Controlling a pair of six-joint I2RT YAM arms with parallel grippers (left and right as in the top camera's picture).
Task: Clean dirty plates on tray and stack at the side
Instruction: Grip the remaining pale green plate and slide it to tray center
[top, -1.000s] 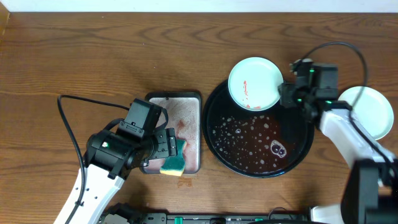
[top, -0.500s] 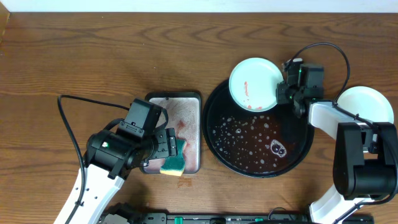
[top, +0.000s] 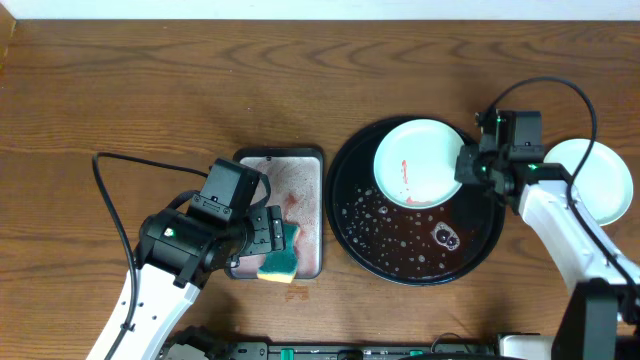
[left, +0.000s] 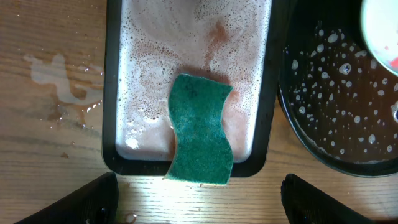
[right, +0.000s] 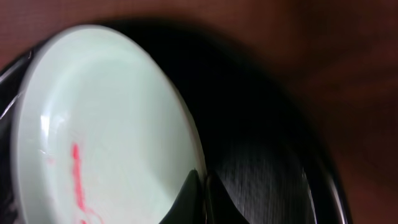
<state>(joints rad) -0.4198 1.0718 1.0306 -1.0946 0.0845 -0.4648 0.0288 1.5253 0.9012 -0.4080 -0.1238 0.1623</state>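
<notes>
My right gripper should first lay the plate flat on the black tray (top: 398, 232) for scrubbing, because the plate it is holding tilted by the plate's rim has a red smear (top: 405, 172).
A pale mint-white plate (top: 420, 165) with a red smear lies tilted over the far part of the black tray (top: 400, 255). My right gripper (top: 468, 166) is shut on its right rim. In the right wrist view the fingertips (right: 203, 186) pinch the plate's edge (right: 106, 124) above the tray (right: 267, 168). A second, clean plate (top: 600, 185) rests on the wood at the right, partly behind the arm. My left gripper (top: 272, 238) hangs open over the near end of the pan, its jaws wide apart on either side of the green sponge (left: 200, 137).
The silver pan (top: 300, 185) holds pinkish soapy water, and the sponge (top: 283, 257) overhangs its near edge. Foamy droplets speckle the tray floor (left: 336, 93). A small water spill (left: 62, 81) wets the wood left of the pan.
The right gripper has shut on the smeared plate's rim and shifted it toward me and to the right, further over the tray. The left arm has stayed still.
</notes>
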